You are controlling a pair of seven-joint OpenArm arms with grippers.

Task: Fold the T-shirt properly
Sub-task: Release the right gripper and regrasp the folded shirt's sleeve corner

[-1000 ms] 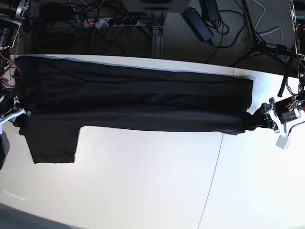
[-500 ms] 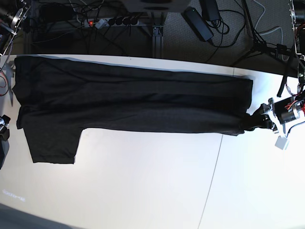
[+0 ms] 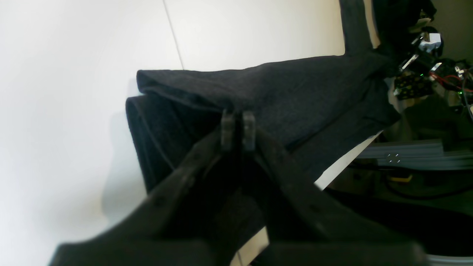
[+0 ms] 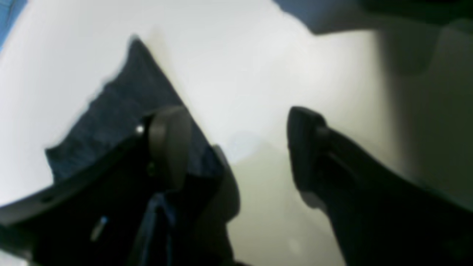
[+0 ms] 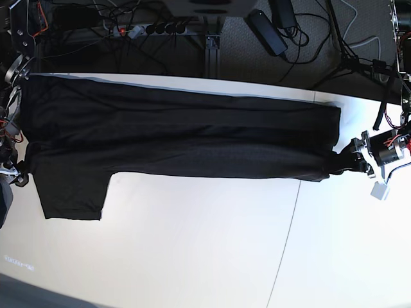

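Observation:
My gripper is about to pull back the sleeve (image 5: pixel 74 197). The black T-shirt's sleeve lies loose past the long fold (image 5: pixel 114 171), so it will pull in and bunch up.
The black T-shirt (image 5: pixel 180 138) lies stretched across the white table, folded lengthwise, with one sleeve (image 5: pixel 72 192) sticking out toward the front at the left. No print shows. My left gripper (image 5: pixel 336 165) is at the shirt's right end, shut on the folded hem. In the left wrist view its fingertips (image 3: pixel 238 127) pinch the fold of the shirt (image 3: pixel 295 88). My right gripper (image 5: pixel 14 174) is at the shirt's left edge. In the right wrist view it (image 4: pixel 236 147) is open and empty, with one finger (image 4: pixel 170 144) over a corner of the dark fabric (image 4: pixel 122 103).
A seam (image 5: pixel 289 237) runs across the white table (image 5: pixel 192 244) toward the front. Beyond the far edge are a power strip (image 5: pixel 154 29), a black adapter (image 5: pixel 266 31) and cables. The right arm's wiring (image 5: pixel 9 122) crowds the left edge.
My right gripper has let go of the shirt's left edge, drawn back off the left side and returned open. The fold there has settled flatter. The left gripper has held still.

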